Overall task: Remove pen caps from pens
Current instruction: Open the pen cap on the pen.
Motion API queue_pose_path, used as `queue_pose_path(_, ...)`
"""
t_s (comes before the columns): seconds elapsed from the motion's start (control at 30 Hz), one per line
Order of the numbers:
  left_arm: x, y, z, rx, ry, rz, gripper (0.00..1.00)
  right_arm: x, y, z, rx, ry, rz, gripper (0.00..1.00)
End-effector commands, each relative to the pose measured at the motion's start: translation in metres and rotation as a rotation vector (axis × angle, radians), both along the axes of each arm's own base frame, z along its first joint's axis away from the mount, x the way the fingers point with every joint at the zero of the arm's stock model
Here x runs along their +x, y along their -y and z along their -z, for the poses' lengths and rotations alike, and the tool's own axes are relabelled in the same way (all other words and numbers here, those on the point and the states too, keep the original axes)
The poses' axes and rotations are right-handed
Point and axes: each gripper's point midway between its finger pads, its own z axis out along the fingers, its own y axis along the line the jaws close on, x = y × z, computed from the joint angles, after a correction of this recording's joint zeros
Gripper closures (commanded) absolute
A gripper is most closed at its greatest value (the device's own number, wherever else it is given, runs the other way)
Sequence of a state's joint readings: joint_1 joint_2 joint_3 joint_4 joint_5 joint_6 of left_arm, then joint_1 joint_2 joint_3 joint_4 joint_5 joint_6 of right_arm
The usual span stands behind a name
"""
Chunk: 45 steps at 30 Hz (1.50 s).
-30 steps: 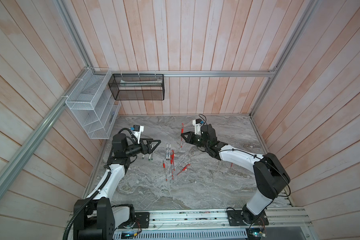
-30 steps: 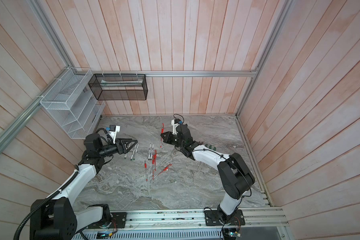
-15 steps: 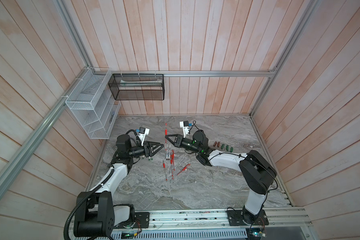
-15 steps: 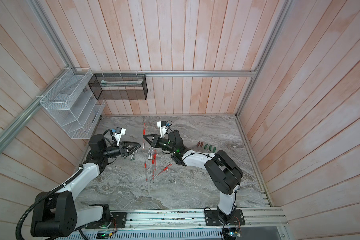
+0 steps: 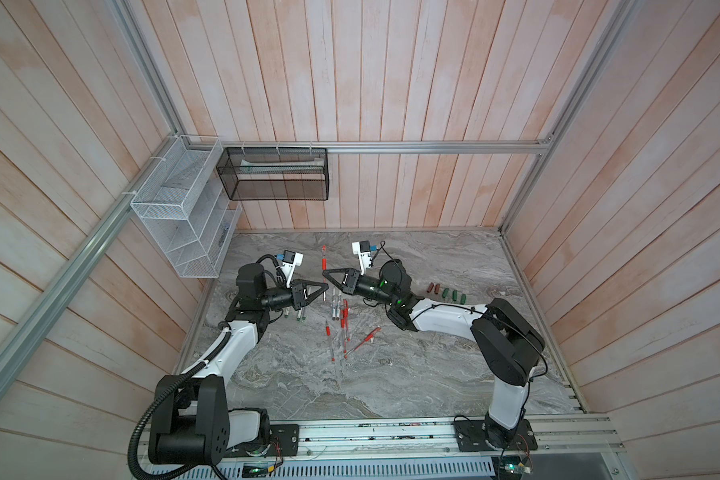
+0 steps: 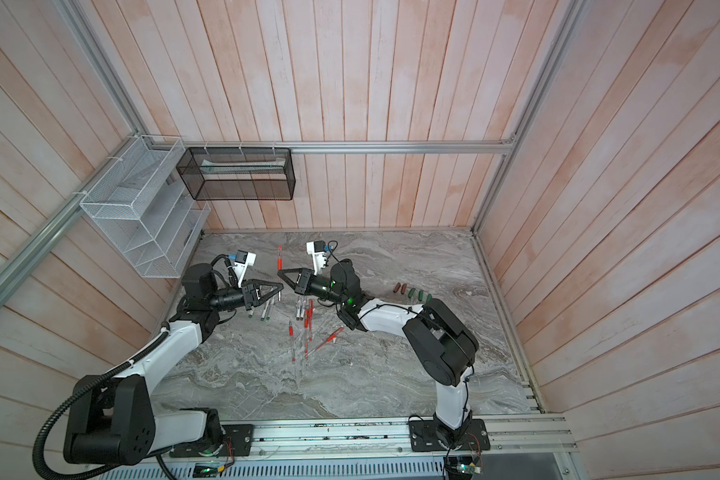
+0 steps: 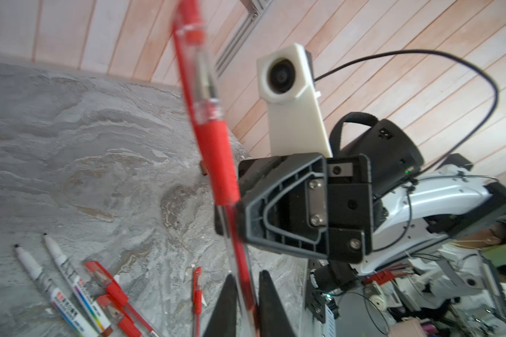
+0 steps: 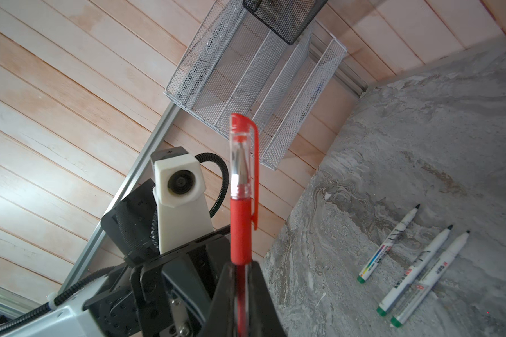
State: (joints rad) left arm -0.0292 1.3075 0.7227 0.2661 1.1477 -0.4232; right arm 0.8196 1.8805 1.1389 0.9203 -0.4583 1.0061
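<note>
The red pen's body [image 7: 226, 213] is in my right gripper, under the red grip section, so that gripper should move up and pull the pen cap [image 8: 240, 154] while my left gripper holds the pen.
One red pen [image 5: 324, 262] stands upright in the air between my two arms, over the table's back middle. My right gripper [image 5: 324, 272] is shut on it just under the red grip section [image 8: 240, 230]. My left gripper [image 5: 326, 286] is shut on its clear barrel lower down [image 7: 246, 275]. Its pen cap [image 8: 241, 151], clear with a red clip, sits on the upper end. In the right wrist view the barrel passes between my right gripper's [image 8: 240, 265] jaws. Loose pen caps [image 5: 445, 291], brown and green, lie in a row at the right.
Red pens [image 5: 344, 322] and white markers [image 5: 335, 305] lie on the marble table [image 5: 433, 374] below the grippers. Three uncapped markers [image 8: 415, 262] lie by my left arm. A white wire rack [image 5: 184, 216] and a black mesh basket [image 5: 273, 174] hang on the walls.
My right arm carried the red pen leftward to the middle. My left gripper moved up to it and went from open to shut on the barrel.
</note>
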Motion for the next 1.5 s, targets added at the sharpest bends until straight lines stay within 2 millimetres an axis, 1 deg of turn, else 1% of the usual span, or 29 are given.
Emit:
queue_pose_path(0.0,0.002,0.002,-0.006,0.020,0.049,0.012,1.00,-0.003,-0.006,-0.008,0.023,0.006,-0.025,1.00)
queue_pose_path(0.07,0.002,0.002,-0.004,0.030,0.055,0.009,1.00,-0.003,-0.005,-0.012,0.027,0.022,-0.021,0.99)
queue_pose_path(0.2,0.004,0.001,0.009,0.090,0.067,-0.016,1.00,0.001,0.002,-0.012,0.013,0.031,0.012,0.88)
queue_pose_path(0.3,0.009,-0.001,0.012,0.191,0.108,-0.046,1.00,0.011,0.018,-0.013,0.008,0.002,0.069,0.78)
queue_pose_path(0.37,0.015,-0.004,0.022,0.305,0.155,-0.088,1.00,0.018,0.028,-0.010,-0.023,-0.003,0.131,0.71)
queue_pose_path(0.43,0.022,-0.009,0.034,0.412,0.183,-0.135,1.00,0.023,0.034,-0.007,-0.053,0.006,0.170,0.67)
queue_pose_path(0.5,0.029,-0.016,0.043,0.503,0.183,-0.185,1.00,0.027,0.036,-0.006,-0.062,-0.011,0.196,0.64)
queue_pose_path(0.57,0.030,-0.018,0.047,0.560,0.201,-0.208,1.00,0.030,0.036,-0.008,-0.053,-0.025,0.208,0.62)
queue_pose_path(0.67,0.027,-0.014,0.052,0.571,0.222,-0.193,1.00,0.040,0.034,-0.002,-0.079,-0.052,0.240,0.61)
queue_pose_path(0.83,0.023,-0.009,0.051,0.561,0.216,-0.180,1.00,0.052,0.030,0.008,-0.142,-0.085,0.280,0.61)
queue_pose_path(0.93,0.021,-0.007,0.056,0.563,0.230,-0.169,1.00,0.059,0.028,0.013,-0.170,-0.092,0.297,0.61)
queue_pose_path(1.07,0.019,-0.006,0.053,0.567,0.230,-0.161,1.00,0.064,0.019,0.016,-0.183,-0.115,0.281,0.62)
queue_pose_path(1.23,0.017,-0.003,0.056,0.564,0.234,-0.150,1.00,0.069,0.011,0.021,-0.193,-0.122,0.274,0.63)
queue_pose_path(1.27,0.017,-0.003,0.055,0.564,0.232,-0.150,1.00,0.069,0.010,0.022,-0.193,-0.129,0.272,0.65)
queue_pose_path(1.33,0.017,-0.003,0.054,0.562,0.233,-0.150,1.00,0.069,0.008,0.019,-0.186,-0.127,0.262,0.72)
queue_pose_path(1.37,0.016,-0.002,0.056,0.562,0.236,-0.147,1.00,0.068,0.008,0.018,-0.186,-0.121,0.261,0.77)
queue_pose_path(1.43,0.014,0.000,0.060,0.570,0.240,-0.137,1.00,0.070,0.008,0.019,-0.195,-0.117,0.267,0.91)
queue_pose_path(1.47,0.013,0.001,0.062,0.577,0.237,-0.131,1.00,0.070,0.009,0.018,-0.198,-0.112,0.271,0.96)
